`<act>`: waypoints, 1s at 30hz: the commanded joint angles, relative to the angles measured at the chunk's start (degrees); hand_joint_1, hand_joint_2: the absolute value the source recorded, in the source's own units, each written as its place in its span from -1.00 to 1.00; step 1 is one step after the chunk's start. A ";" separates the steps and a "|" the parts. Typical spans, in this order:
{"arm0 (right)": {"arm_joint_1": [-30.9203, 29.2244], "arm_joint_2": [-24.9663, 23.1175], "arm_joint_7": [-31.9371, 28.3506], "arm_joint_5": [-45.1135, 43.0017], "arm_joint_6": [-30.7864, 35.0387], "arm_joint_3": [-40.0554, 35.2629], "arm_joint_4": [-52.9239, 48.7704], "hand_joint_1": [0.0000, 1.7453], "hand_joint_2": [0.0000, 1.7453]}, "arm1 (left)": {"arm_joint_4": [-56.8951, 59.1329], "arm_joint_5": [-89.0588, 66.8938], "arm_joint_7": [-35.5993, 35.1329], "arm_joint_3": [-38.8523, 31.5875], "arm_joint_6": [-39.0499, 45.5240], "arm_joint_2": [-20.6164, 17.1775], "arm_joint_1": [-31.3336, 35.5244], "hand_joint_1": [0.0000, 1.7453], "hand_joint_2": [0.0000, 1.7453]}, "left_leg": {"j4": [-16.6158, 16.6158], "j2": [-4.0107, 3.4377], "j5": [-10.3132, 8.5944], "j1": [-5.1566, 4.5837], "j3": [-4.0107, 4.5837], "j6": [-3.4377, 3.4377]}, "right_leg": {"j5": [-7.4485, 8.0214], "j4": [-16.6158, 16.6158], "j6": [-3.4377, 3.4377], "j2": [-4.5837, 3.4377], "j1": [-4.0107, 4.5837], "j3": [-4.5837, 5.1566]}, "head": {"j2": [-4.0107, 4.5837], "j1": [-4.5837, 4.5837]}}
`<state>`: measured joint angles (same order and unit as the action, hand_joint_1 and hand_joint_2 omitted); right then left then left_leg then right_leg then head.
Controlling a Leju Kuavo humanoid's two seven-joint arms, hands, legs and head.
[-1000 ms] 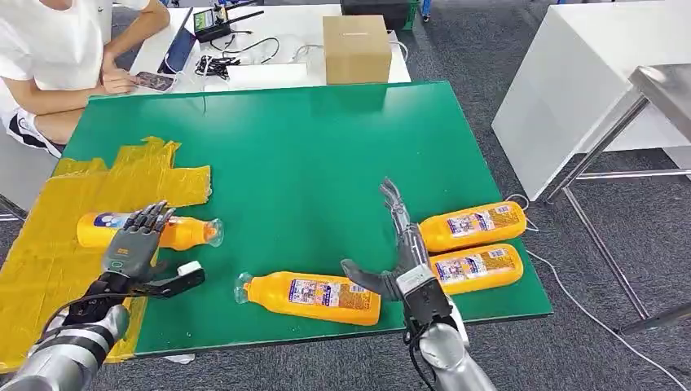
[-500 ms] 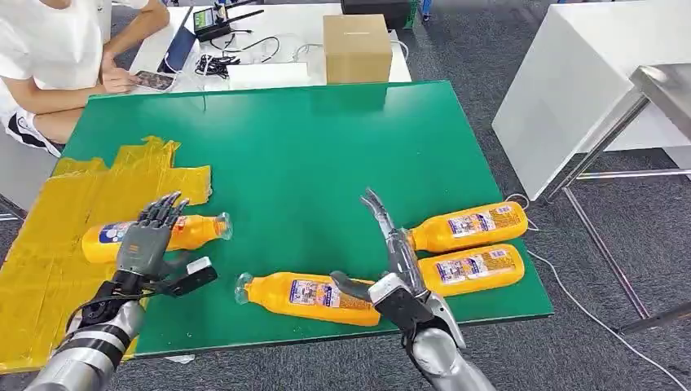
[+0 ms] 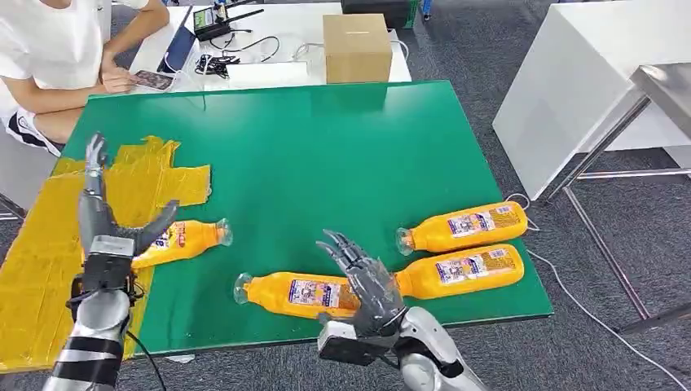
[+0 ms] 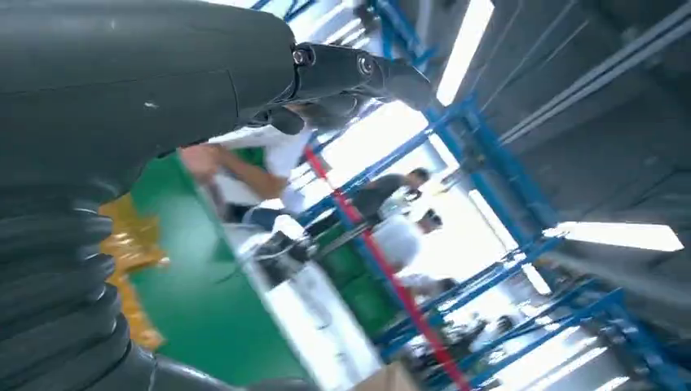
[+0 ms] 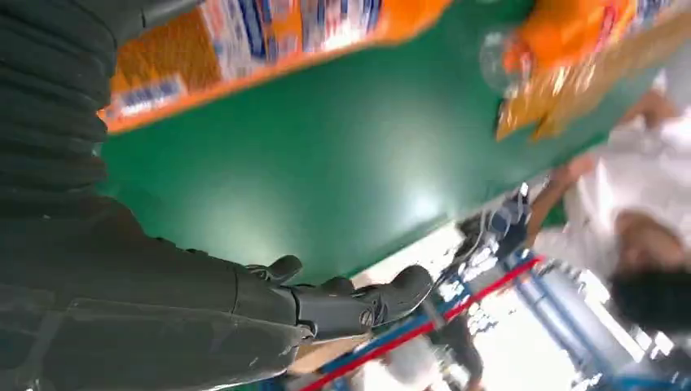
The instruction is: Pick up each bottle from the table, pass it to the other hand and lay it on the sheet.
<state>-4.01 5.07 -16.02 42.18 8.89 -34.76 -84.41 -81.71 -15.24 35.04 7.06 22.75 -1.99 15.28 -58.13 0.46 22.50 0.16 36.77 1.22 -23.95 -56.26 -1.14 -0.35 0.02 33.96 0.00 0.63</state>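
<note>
My gripper will uncover a big Tide label hidden underneath when it turns over the bottle [image 3: 270, 292] near the front edge, because the bottle now shows its small-print label [image 3: 316, 293].
Several orange bottles lie on the green table [image 3: 326, 155]. One bottle [image 3: 175, 240] rests with its body on the yellow sheet [image 3: 41, 252] and its clear cap over the green. My left hand [image 3: 102, 220] stands over its left part, fingers spread and pointing up, holding nothing. Another bottle [image 3: 289, 293] lies near the front edge. My right hand [image 3: 367, 285] hovers palm down over that bottle's right end, fingers apart, empty. In the right wrist view this bottle [image 5: 269, 37] passes close by my right hand [image 5: 244, 309]. Two more bottles [image 3: 464, 226] [image 3: 464, 269] lie at the right.
A person in white [image 3: 49, 57] sits at the far left corner with a phone [image 3: 153, 80]. A cardboard box [image 3: 356, 47], a tablet and cables lie on the white table behind. A white bench [image 3: 570, 90] stands to the right.
My left hand lifted off the bottle on the sheet and turned its fingers upward; that bottle shifted slightly right. My right hand turned palm down and moved left over the front bottle.
</note>
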 commanded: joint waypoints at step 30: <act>-12.15 -6.07 20.19 13.87 0.54 -12.67 26.99 -1.00 1.00 | -9.72 5.27 0.31 0.94 -6.25 5.48 -5.47 -1.00 1.00 | 0.05 -0.13 0.02 0.01 -0.29 -0.03 | 0.00 0.06 0.01 0.02 0.01 -0.23 | 0.00 0.02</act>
<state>-15.81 -0.13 1.88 54.53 8.63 -46.84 -62.07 -91.62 -9.60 36.06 8.11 16.33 3.26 10.18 -58.13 0.33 22.49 0.17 36.61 1.22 -23.92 -56.25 -1.12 -0.36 0.03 33.86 0.00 0.66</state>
